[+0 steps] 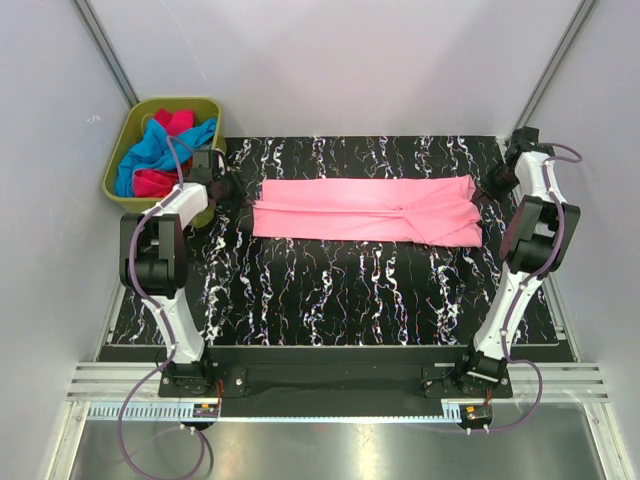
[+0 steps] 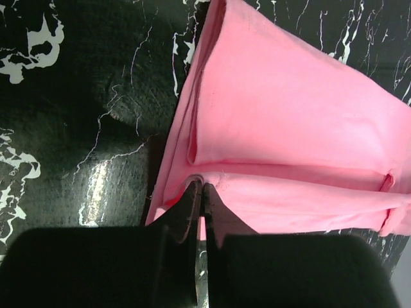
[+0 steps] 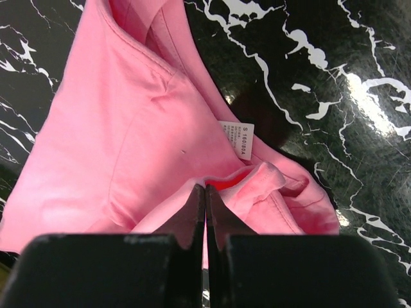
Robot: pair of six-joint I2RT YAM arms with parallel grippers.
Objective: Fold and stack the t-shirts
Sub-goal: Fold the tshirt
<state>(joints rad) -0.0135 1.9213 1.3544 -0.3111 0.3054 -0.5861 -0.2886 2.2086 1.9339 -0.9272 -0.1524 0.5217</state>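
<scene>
I can see the light pink t-shirt's collar end (image 1: 468, 222) bunched at its near corner. My right gripper should release the collar, grip that corner (image 1: 477, 240) and tug it straight.
The light pink t-shirt (image 1: 365, 210) lies folded into a long strip across the far half of the black marbled table (image 1: 330, 290). My left gripper (image 1: 238, 192) is at its left end, shut on the cloth edge; in the left wrist view the gripper (image 2: 203, 187) pinches the pink shirt (image 2: 289, 122). My right gripper (image 1: 484, 191) is at the right end, shut on the collar area; in the right wrist view the gripper (image 3: 205, 188) pinches the pink shirt (image 3: 128, 128) beside its white label (image 3: 239, 138).
An olive-green bin (image 1: 120, 155) at the back left holds bright blue (image 1: 150, 150) and magenta (image 1: 172, 120) shirts. Grey walls stand on both sides and behind. Metal rails run along the near edge.
</scene>
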